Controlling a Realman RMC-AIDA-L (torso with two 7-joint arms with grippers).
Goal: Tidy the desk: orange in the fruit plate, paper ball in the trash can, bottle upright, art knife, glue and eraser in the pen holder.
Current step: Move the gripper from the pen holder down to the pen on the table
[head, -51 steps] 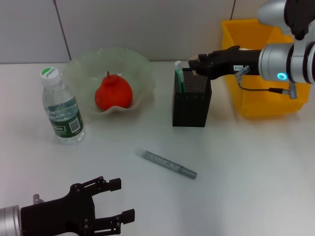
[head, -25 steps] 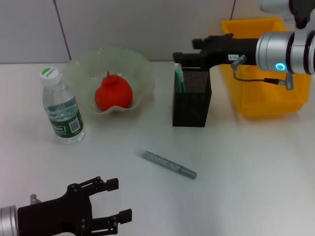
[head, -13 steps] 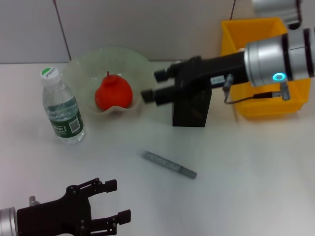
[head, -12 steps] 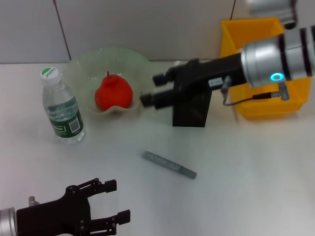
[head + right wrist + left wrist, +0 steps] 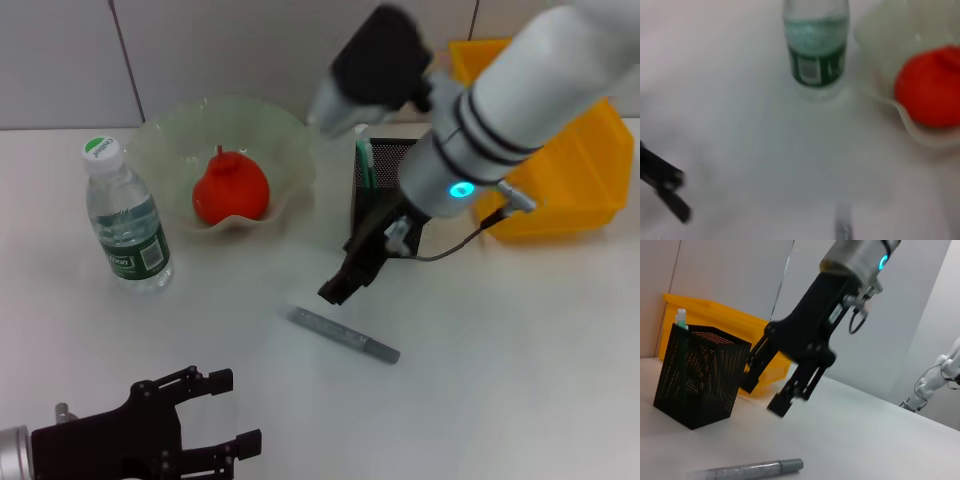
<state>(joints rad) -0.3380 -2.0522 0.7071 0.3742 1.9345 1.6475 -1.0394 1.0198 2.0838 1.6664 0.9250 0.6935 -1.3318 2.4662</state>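
Observation:
My right gripper should keep going down with open fingers until they straddle the grey tool's middle [image 5: 341, 332], then close, as the grey tool [image 5: 368, 344] lies below them, clear of the pen holder.
The orange [image 5: 230, 188] lies in the pale-green fruit plate [image 5: 190, 120], also seen from the right wrist [image 5: 930, 92]. The bottle [image 5: 125, 220] stands upright to its left. A grey pen-shaped tool [image 5: 343, 334], which looks like the art knife, lies flat on the desk in front of the black mesh pen holder [image 5: 395, 235]; a green-and-white stick [image 5: 364, 155] stands in the holder. My right gripper [image 5: 338, 288] hangs open and empty just above the grey tool's left end, seen also from the left wrist [image 5: 769, 392]. My left gripper [image 5: 238, 410] rests open at the near left. Paper ball and eraser are out of view.
The yellow trash can [image 5: 560, 195] stands at the back right, behind my right arm. That arm crosses in front of the pen holder. The desk's left edge region holds only the bottle [image 5: 815, 50].
My right arm left the pen holder's top, swung left toward the fruit plate, then dropped down toward the grey tool. The left gripper has hardly moved.

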